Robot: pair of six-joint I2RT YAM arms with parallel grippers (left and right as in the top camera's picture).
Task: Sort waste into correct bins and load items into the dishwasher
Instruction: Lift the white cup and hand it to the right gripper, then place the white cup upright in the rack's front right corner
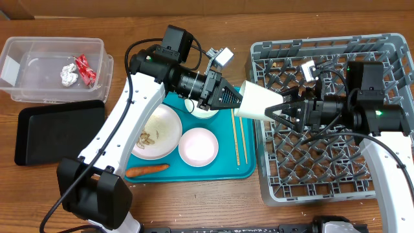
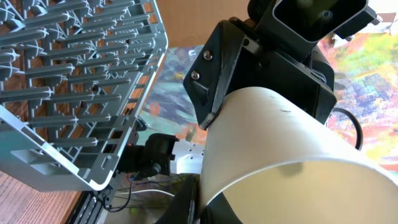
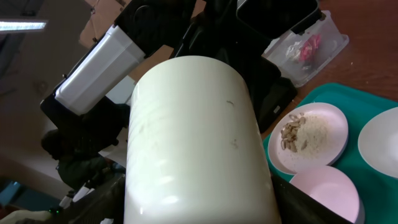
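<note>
The robot's two grippers both hold the white cup (image 1: 260,101), so the left gripper should open and let go of the cup's rim before the right gripper brings the cup to the rack (image 1: 317,165).
A white cup (image 1: 257,101) hangs in mid-air between the teal tray (image 1: 226,171) and the grey dishwasher rack (image 1: 388,52). My left gripper (image 1: 234,100) is shut on its rim end; in the left wrist view one finger (image 2: 205,205) sits at the rim of the cup (image 2: 280,143). My right gripper (image 1: 279,109) closes around the cup's narrow base end. In the right wrist view its fingers (image 3: 199,211) are on both sides of the cup (image 3: 193,137).
On the tray lie a plate with food scraps (image 1: 155,133), a pink bowl (image 1: 198,146), chopsticks (image 1: 239,136) and a carrot (image 1: 147,170). A clear bin (image 1: 39,71) holding foil and a red wrapper, and a black tray (image 1: 52,133), stand at the left.
</note>
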